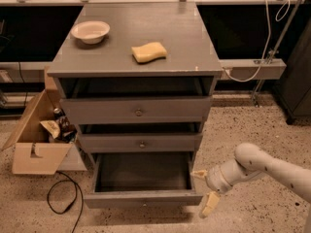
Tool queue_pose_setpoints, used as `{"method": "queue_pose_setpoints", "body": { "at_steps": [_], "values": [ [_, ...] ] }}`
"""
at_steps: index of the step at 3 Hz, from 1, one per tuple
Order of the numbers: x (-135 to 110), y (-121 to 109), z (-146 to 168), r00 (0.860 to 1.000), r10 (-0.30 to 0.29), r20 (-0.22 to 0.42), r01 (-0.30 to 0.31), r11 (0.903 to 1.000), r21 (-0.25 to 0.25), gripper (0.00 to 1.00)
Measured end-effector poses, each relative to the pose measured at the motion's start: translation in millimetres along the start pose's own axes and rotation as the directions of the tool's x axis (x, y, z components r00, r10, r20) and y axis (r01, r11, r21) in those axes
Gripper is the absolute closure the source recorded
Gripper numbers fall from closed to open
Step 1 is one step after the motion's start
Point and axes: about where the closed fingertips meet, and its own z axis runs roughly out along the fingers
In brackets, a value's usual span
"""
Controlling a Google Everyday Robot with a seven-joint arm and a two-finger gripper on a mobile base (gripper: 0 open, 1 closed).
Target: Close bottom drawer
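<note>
The bottom drawer (143,198) will go in squarely when I push its front corner, because the sides (191,172) run straight back under the middle drawer.
The bottom drawer (143,198) of the grey cabinet is pulled far out, its inside bare, its slim front panel low in the view. My gripper (204,191) is at the drawer's right front corner, just beside the front panel's right end. Its two cream fingers (209,205) are spread apart and hold nothing. The white arm reaches in from the lower right.
The middle drawer (141,142) and top drawer (137,110) also stand slightly out. A white bowl (90,31) and a yellow sponge (149,52) lie on the cabinet top. An open cardboard box (36,137) and a black cable (60,200) are on the floor at the left.
</note>
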Motion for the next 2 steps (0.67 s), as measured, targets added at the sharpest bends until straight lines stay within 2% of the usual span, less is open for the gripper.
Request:
{"method": "queue_pose_setpoints", "body": {
  "at_steps": [1, 2],
  "values": [
    [36.1, -10.7, 37.3, 0.999, -0.038, -0.013, 0.038, 0.9990, -0.026, 0.00],
    [71.4, -16.3, 65.1, 0.999, -0.042, -0.016, 0.042, 0.9981, -0.044, 0.19]
  ]
}}
